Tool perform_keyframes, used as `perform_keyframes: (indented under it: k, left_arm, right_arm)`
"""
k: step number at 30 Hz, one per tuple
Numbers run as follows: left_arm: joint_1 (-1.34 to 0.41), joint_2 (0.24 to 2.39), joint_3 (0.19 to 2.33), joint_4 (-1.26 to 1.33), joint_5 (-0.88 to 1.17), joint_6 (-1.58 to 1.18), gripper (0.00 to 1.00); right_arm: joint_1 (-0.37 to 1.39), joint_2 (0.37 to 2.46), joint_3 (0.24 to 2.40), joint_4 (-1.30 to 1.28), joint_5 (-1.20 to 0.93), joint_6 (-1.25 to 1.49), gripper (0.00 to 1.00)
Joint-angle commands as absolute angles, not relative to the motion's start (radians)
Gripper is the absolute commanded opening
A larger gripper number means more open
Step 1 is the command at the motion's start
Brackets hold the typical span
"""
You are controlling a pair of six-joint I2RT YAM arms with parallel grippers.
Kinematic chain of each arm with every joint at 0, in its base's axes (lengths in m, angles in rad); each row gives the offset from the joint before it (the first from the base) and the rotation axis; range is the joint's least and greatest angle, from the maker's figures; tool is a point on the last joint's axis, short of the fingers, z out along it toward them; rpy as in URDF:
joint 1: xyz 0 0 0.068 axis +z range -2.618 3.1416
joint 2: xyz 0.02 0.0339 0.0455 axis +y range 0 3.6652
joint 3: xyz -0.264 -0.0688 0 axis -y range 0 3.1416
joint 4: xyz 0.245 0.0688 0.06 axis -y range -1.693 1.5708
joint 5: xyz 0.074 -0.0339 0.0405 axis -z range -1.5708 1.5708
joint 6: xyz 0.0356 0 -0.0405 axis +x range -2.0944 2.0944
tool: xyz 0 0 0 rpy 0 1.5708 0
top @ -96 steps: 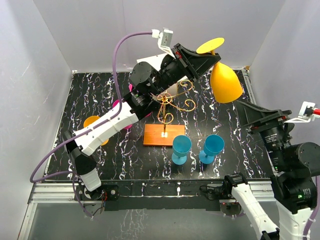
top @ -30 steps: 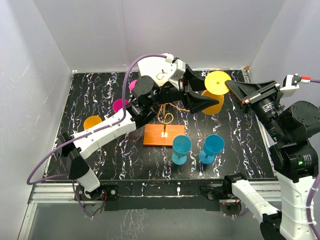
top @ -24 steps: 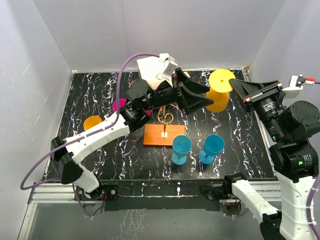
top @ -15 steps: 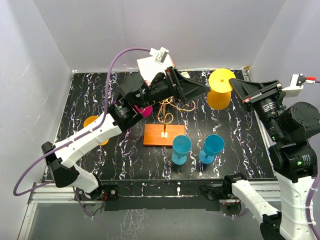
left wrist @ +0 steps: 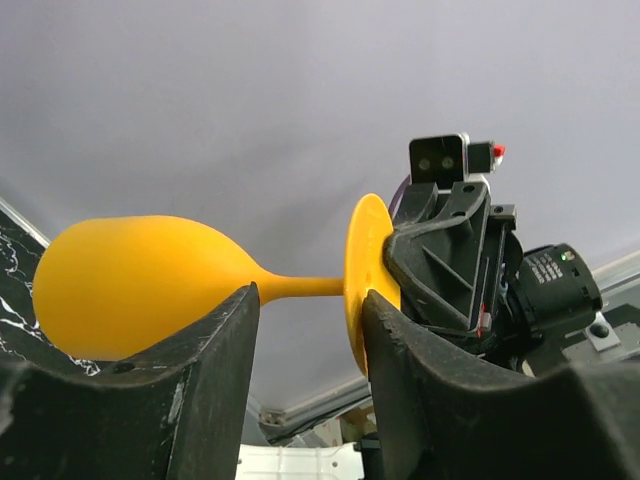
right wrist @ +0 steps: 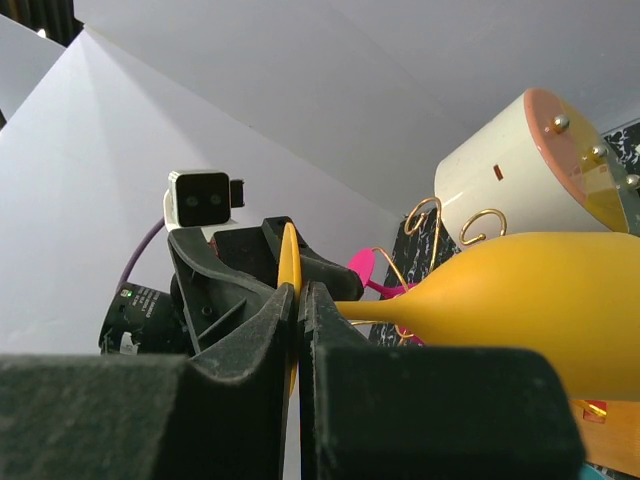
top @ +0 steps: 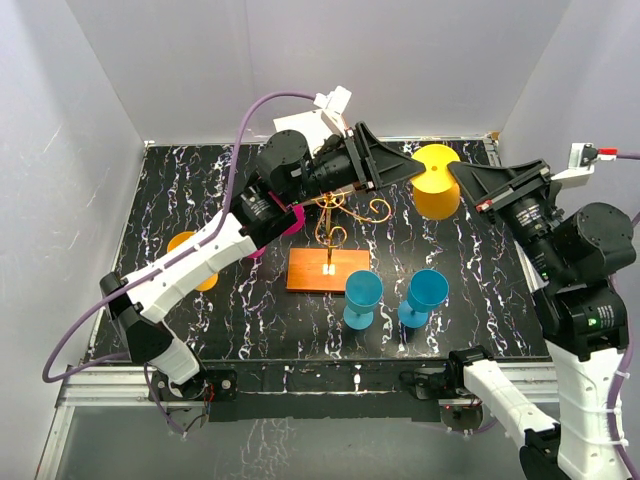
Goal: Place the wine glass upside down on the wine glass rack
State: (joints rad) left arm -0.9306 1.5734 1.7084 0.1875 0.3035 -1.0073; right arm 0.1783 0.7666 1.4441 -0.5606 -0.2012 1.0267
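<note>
Next, I pass the yellow wine glass's foot [top: 436, 160] from my right gripper to my left gripper, because the hook [right wrist: 421, 215] by the white cylinder box is on my left gripper's side.
The yellow wine glass [top: 436, 196] hangs upside down at the back right, foot uppermost, above the table and right of the wine glass rack [top: 335, 215]. The rack is gold wire scrolls on an orange-brown base [top: 328, 270]. My right gripper [top: 459, 173] is shut on the rim of the glass's foot [right wrist: 289, 262], seen edge-on in my right gripper [right wrist: 297, 292]. My left gripper [top: 409, 172] is part open just left of the foot. In the left wrist view the stem [left wrist: 300, 288] runs across beyond the tips of the left gripper [left wrist: 308, 300], ungripped.
Two blue glasses [top: 363, 297] [top: 426, 294] stand in front of the rack. Pink glasses [top: 258, 248] and an orange one [top: 186, 246] sit to its left under the left arm. A white cylinder box [right wrist: 520, 170] stands behind the rack. White walls close three sides.
The left gripper has come off the yellow bowl, risen to the level of the foot and narrowed its jaws. The right gripper has moved a little and closed on the foot.
</note>
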Motion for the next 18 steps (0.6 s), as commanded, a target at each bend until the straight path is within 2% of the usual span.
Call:
perform_keyframes:
  k: [1,7,10,11,13,16,18]
  left_arm:
    - [-0.927,1.575,1.741,0.229,0.395,-1.017,0.37]
    - [-0.921,1.580,1.736,0.242,0.403,-1.027,0.02]
    - [-0.910,1.580,1.736,0.252,0.401,-1.047,0.00]
    - [-0.906,1.581,1.738,0.263,0.400,-1.060,0.00]
    - [-0.893,1.589,1.746,0.290,0.399,-1.095,0.00]
    - [-0.861,1.612,1.785,0.296,0.400,-1.136,0.00]
    - [-0.832,1.638,1.821,0.280,0.403,-1.157,0.00]
  right_arm:
    - [0.177,0.782,1.432,-0.475,-0.246,1.017,0.00]
    - [0.178,0.788,1.421,-0.471,-0.234,1.012,0.00]
    - [0.178,0.788,1.420,-0.474,-0.219,1.004,0.00]
    - [0.178,0.787,1.421,-0.474,-0.211,1.001,0.05]
    - [0.178,0.781,1.426,-0.475,-0.188,0.994,0.28]
    - [0.178,0.774,1.440,-0.485,-0.151,0.976,0.53]
    - [0.178,0.765,1.446,-0.493,-0.130,0.962,0.63]
